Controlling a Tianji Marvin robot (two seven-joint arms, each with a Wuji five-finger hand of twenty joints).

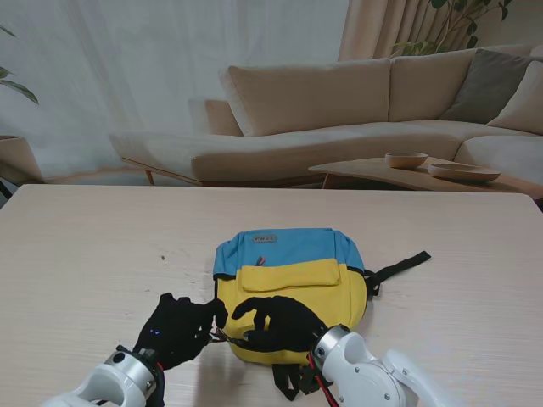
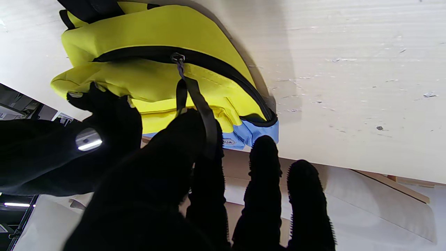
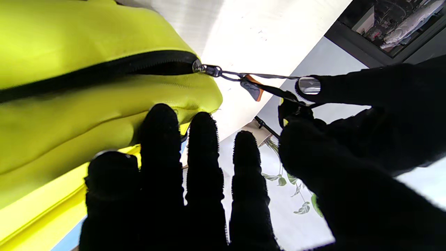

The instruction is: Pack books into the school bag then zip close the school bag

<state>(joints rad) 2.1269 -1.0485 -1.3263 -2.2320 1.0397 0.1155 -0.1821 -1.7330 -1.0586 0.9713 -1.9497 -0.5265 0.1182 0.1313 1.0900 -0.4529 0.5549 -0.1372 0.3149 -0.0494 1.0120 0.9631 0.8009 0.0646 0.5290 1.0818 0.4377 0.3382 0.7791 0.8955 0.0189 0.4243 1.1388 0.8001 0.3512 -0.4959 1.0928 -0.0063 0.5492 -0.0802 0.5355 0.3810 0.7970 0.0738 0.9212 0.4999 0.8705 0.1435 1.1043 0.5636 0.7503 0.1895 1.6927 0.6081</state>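
Note:
The slider (image 3: 198, 67) will slide around the school bag toward its blue end when I pull, because the black zip gapes (image 3: 165, 67) next to its slider.
The yellow and blue school bag (image 1: 288, 284) lies flat in the middle of the table, its yellow end nearest me. Its black zip (image 3: 104, 71) gapes open beside the slider (image 3: 199, 66), which is at the bag's near left corner. My left hand (image 1: 176, 329) is shut on the zipper pull strap (image 2: 197, 101), pinched between thumb and forefinger and drawn taut (image 3: 254, 88). My right hand (image 1: 276, 322) hovers part open at the yellow end of the bag (image 3: 69, 111), fingers curled. No book is in view.
A black shoulder strap (image 1: 399, 266) trails off the bag to the right and more straps (image 1: 293, 381) lie at its near end. The pale wooden table (image 1: 85, 254) stretches wide on both sides. Beyond it stand a sofa (image 1: 339, 119) and a low table with bowls (image 1: 424, 165).

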